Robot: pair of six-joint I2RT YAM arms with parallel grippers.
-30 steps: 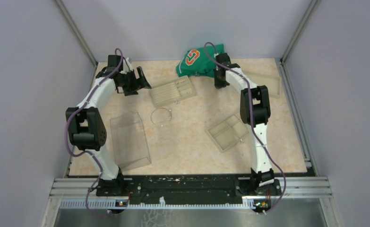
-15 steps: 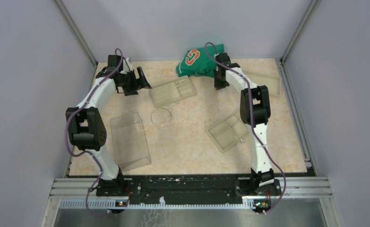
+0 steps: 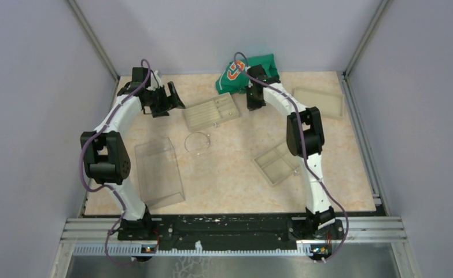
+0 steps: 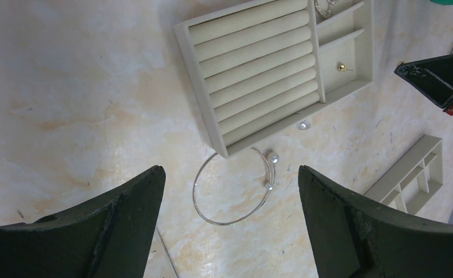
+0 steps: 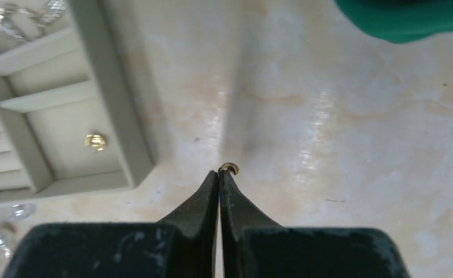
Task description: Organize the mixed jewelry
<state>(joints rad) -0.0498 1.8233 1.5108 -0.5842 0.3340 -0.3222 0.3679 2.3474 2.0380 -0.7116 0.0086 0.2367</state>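
The gold stud's compartment [image 5: 67, 152] has free space for the small gold piece. I should keep carrying it there with my right gripper until it hangs beside the stud [image 5: 95, 141].
The thin silvery wire hoop [image 3: 186, 142] with two pearl ends lies on the table just in front of the beige ring-roll tray [image 3: 211, 112]. In the left wrist view the hoop [image 4: 219, 223] sits between my wide-open fingers, far below them. A tiny silvery piece [image 4: 304, 124] lies by the tray's edge. A gold stud [image 4: 342, 67] rests in a tray compartment. My left gripper [image 3: 175, 98] is open and empty, left of the tray. My right gripper [image 3: 251, 104] is shut on a small gold piece [image 5: 229, 168] at its fingertips, low over the table right of the tray [image 5: 114, 104].
A clear plastic box [image 3: 158, 171] stands front left. A beige divided tray [image 3: 277, 163] lies under the right arm's elbow. A flat beige tray [image 3: 319, 101] sits at the back right. A green cloth [image 3: 241, 72] lies at the back wall.
My right gripper has swung left, from beside the green cloth toward the ring-roll tray. The left arm and the hoop have not moved.
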